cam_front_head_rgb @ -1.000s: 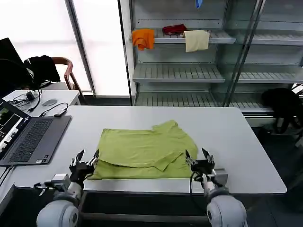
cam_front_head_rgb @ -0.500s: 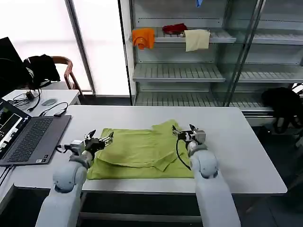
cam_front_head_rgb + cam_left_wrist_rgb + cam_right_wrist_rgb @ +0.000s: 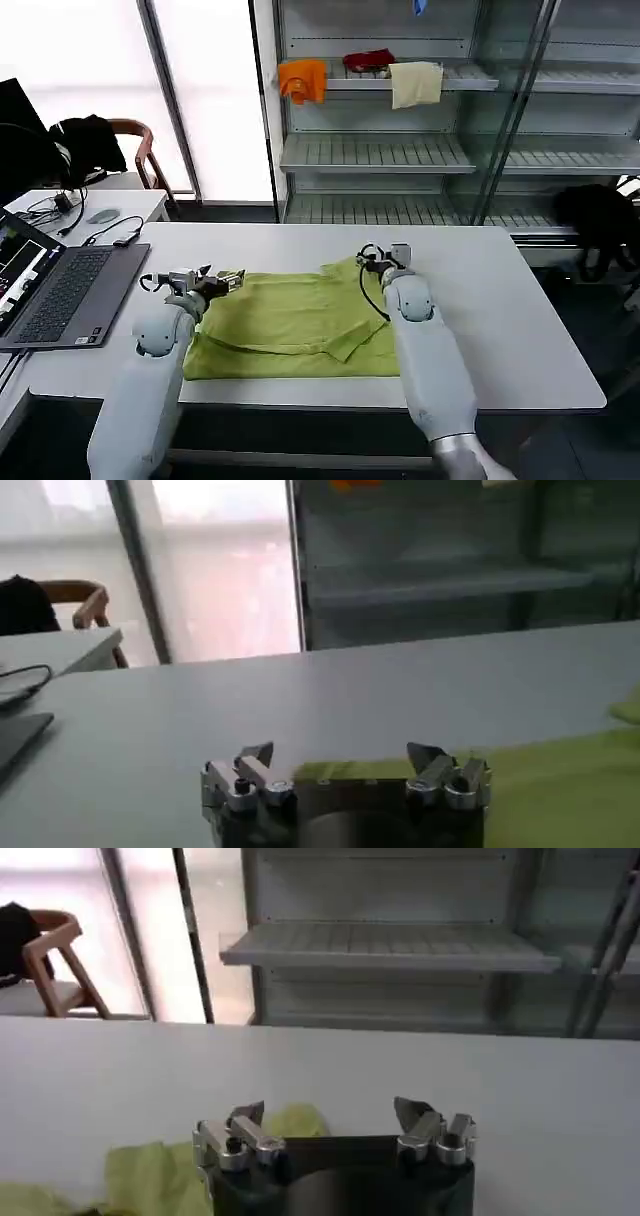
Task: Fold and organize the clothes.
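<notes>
The folded-in flap (image 3: 347,342) is lying over a plain side of the T-shirt. The lime yellow-green T-shirt (image 3: 285,300) will show part of a print from its underside when I fold it over.
The lime yellow-green T-shirt (image 3: 300,320) lies partly folded in the middle of the white table (image 3: 500,300), with a sleeve sticking out at its far right corner. My left gripper (image 3: 222,279) hovers open over the shirt's far left corner; in the left wrist view the left gripper (image 3: 340,754) has green cloth (image 3: 570,780) just below it and nothing between its fingers. My right gripper (image 3: 378,254) stands open over the far right sleeve; in the right wrist view the right gripper (image 3: 328,1110) has the sleeve tip (image 3: 295,1120) under it. Neither gripper holds cloth.
An open laptop (image 3: 50,285) sits at the table's left end, with cables on a side table (image 3: 90,205) behind. A shelf unit (image 3: 400,150) behind the table carries orange (image 3: 303,80), red (image 3: 370,60) and cream (image 3: 415,85) cloths. A chair (image 3: 130,150) stands at the back left.
Both arms have reached forward from the table's near edge to the shirt's far corners. Both grippers stay open. The shirt has not moved.
</notes>
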Controlling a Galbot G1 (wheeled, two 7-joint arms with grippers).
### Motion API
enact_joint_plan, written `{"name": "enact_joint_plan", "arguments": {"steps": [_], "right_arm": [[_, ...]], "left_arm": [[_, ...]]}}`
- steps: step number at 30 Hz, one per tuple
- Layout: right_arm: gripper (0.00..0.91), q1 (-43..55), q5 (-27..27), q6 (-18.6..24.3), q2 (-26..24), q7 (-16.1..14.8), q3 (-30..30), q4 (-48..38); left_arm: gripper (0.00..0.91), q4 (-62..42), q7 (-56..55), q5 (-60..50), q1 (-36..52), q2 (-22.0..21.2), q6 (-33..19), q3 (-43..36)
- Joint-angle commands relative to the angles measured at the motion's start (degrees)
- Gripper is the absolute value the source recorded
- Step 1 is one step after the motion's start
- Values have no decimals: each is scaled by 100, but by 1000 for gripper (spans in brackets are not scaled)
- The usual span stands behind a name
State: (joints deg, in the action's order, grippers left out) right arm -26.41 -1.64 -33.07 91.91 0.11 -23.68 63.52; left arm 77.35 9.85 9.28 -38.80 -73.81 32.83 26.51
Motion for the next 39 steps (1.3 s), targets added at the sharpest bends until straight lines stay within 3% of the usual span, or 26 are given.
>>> {"name": "enact_joint_plan", "arguments": {"steps": [1, 2, 5, 7, 8, 9, 10, 14, 16, 29, 34, 39], "right_arm": [[887, 326, 119, 1, 61, -21, 0, -567], [806, 319, 120, 2, 60, -25, 7, -566], [725, 279, 169, 6, 69, -54, 28, -557], [574, 248, 229, 5, 89, -84, 38, -538], [272, 245, 237, 6, 93, -89, 39, -536], [171, 220, 266, 6, 102, -107, 43, -525], [10, 198, 277, 4, 105, -118, 53, -508], [0, 118, 350, 0, 104, -194, 74, -424], [0, 67, 391, -1, 103, -243, 81, -379], [0, -78, -5, 148, 117, -207, 42, 203], [0, -191, -297, 270, 110, -92, 21, 783], [0, -454, -585, 101, 20, -15, 58, 1449]], "left_arm": [[665, -889, 107, -98, 457, 40, 26, -55], [655, -903, 104, -91, 457, 38, 25, -50], [574, -929, 102, -24, 458, 25, 24, -25], [484, -962, 99, -22, 464, 19, 22, -20], [393, -970, 97, -23, 469, 15, 23, -14], [343, -989, 93, -21, 472, 11, 23, -9], [212, -1004, 84, -19, 473, 9, 24, 0], [30, -970, 96, 13, 455, 14, 24, 2], [10, -948, 101, 23, 448, 10, 24, -3], [0, -670, 25, 222, 424, -77, 7, -45], [0, -304, -39, 381, 357, -47, -48, -40], [0, 37, -46, 565, 219, -4, -14, 1]]}}
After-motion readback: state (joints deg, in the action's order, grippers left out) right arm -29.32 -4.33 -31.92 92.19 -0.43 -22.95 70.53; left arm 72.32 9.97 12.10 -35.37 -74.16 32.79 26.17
